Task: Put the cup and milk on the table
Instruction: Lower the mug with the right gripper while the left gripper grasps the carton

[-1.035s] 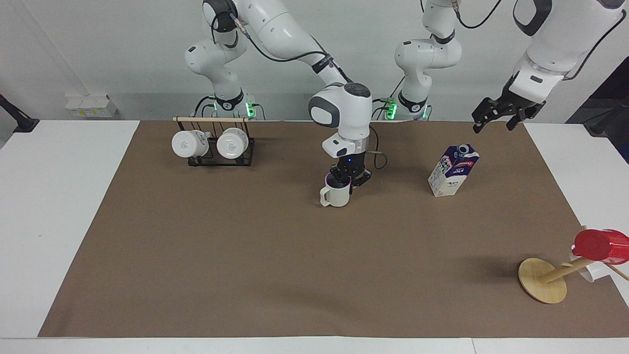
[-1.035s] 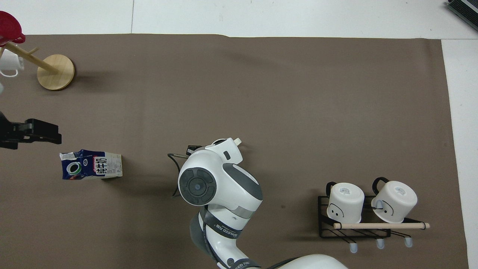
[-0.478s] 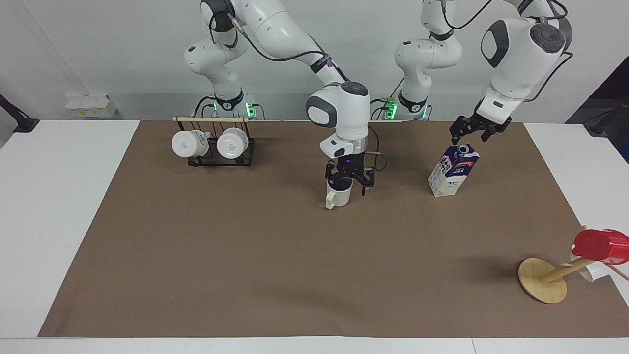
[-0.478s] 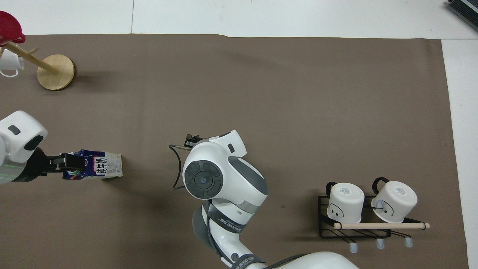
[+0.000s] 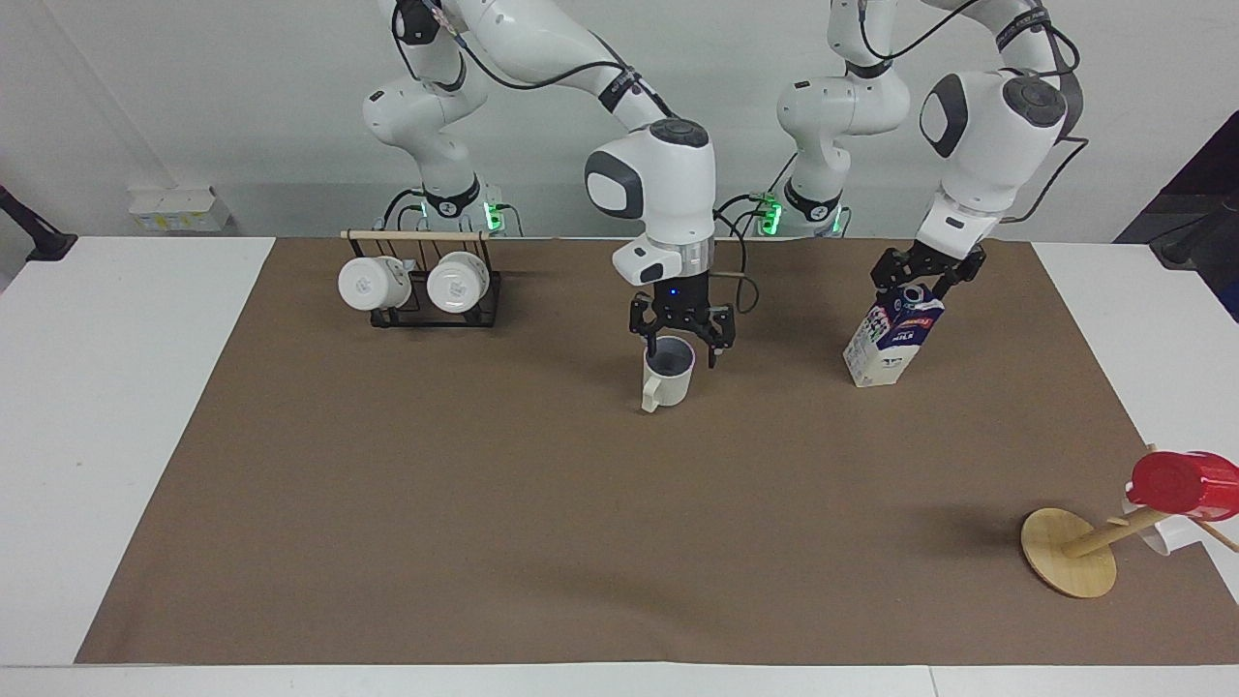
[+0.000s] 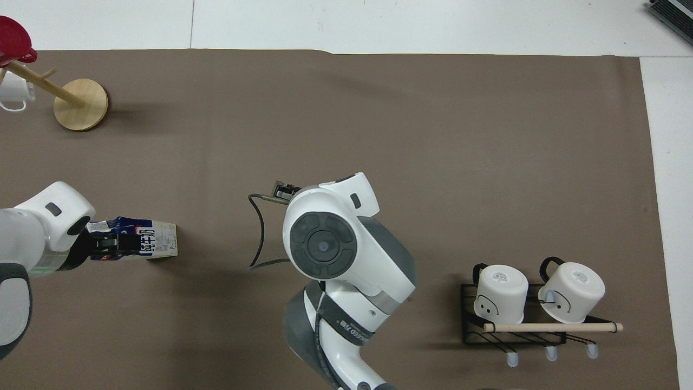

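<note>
The robot's right gripper hangs above the cup point(image 5: 668, 378) and is in the way of the space point(image 5: 728, 390) next to it, so the right gripper should move up and away to the right before the left gripper brings the milk there.
The cup point(image 5: 670, 379), a cream-white mug with a bluish-grey inside, stands upright on the brown mat point(image 5: 484, 503) near the middle of the table point(image 5: 116, 387). My right gripper point(image 5: 680, 339) hangs open just above its rim, not touching it. In the overhead view my right arm hides the cup. The milk point(image 5: 891, 344), a white and dark blue carton, stands on the mat toward the left arm's end and also shows in the overhead view point(image 6: 146, 242). My left gripper point(image 5: 920, 279) is open, down around the carton's top, over its cap in the overhead view point(image 6: 103, 244).
A black rack point(image 5: 421, 286) with two whiter mugs stands near the robots toward the right arm's end. A wooden mug tree point(image 5: 1070, 552) with a red cup point(image 5: 1176, 481) stands farther from the robots at the left arm's end.
My right gripper let go of the cup and rose above it. My left gripper swung in over the milk and came down onto its top.
</note>
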Motion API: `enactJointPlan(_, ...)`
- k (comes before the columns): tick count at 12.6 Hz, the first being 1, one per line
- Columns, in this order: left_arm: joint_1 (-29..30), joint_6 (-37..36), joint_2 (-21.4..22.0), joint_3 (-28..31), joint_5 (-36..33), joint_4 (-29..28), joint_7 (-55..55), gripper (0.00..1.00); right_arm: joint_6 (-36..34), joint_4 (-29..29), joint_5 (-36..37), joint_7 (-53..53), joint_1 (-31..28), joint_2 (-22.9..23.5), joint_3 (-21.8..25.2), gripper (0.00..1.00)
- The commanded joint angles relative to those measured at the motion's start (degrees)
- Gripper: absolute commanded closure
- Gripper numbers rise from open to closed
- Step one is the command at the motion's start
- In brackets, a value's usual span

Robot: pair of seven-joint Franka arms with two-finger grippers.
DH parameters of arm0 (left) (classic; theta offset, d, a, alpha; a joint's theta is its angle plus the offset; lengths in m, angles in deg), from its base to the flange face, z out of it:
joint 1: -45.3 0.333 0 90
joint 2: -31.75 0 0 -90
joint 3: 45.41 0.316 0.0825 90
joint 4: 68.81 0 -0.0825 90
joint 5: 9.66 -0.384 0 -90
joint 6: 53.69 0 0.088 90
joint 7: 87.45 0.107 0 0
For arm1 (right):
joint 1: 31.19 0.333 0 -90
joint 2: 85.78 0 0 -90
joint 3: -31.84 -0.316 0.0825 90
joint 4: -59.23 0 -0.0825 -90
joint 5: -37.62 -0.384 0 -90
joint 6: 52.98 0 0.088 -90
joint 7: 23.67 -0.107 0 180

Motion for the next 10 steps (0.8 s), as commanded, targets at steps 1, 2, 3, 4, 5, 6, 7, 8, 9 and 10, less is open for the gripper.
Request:
enactJointPlan(1, 0.39, 1.64, 1.16, 0.10, 0.31, -1.43, 1.98, 0.16, -7.28, 0.88, -4.71, 9.95, -4.02, -6.44, -0.21, 0.00)
enactJointPlan(2, 0.39, 1.46, 1.16, 0.10, 0.31, -1.26, 1.98, 0.23, -9.66, 0.88, -4.80, 13.03, -5.17, -7.77, -0.21, 0.00)
enactJointPlan(3, 0.39, 1.37, 1.08, 0.10, 0.40, -0.99, 1.98, 0.32, -11.86, 0.88, -4.80, 15.93, -6.13, -8.91, -0.21, 0.00)
enactJointPlan(4, 0.39, 1.02, 0.90, 0.10, 0.31, -0.82, 1.90, 0.36, -14.23, 0.96, -4.80, 18.49, -7.28, -10.06, -0.21, 0.00)
enactJointPlan(5, 0.39, 0.41, 0.20, 0.10, 0.40, -0.12, 1.37, 0.42, -16.95, 1.05, -4.80, 21.12, -8.33, -11.46, -0.12, 0.00)
enactJointPlan(6, 0.21, -0.20, -0.24, 0.10, 0.40, 1.19, 1.02, 0.45, -20.29, 1.31, -4.80, 24.11, -9.56, -13.04, -0.12, 0.00)
enactJointPlan(7, -0.05, -1.25, -1.20, 0.10, 0.40, 2.69, 0.84, 0.46, -23.71, 1.66, -4.80, 27.62, -11.40, -14.79, -0.03, 0.00)
enactJointPlan(8, -0.23, -2.57, -1.91, 0.10, 0.48, 4.27, 0.75, 0.49, -26.79, 1.67, -4.80, 30.96, -13.68, -16.38, -0.03, 0.00)
enactJointPlan(9, -0.31, -3.28, -2.26, 0.10, 0.66, 5.59, 0.41, 0.51, -28.91, 1.67, -4.80, 33.34, -15.88, -17.79, -0.03, 0.00)
enactJointPlan(10, -0.58, -3.72, -3.05, 0.01, 0.75, 6.91, -1.25, 0.54, -30.67, 1.67, -4.80, 35.45, -18.16, -19.02, -0.03, 0.00)
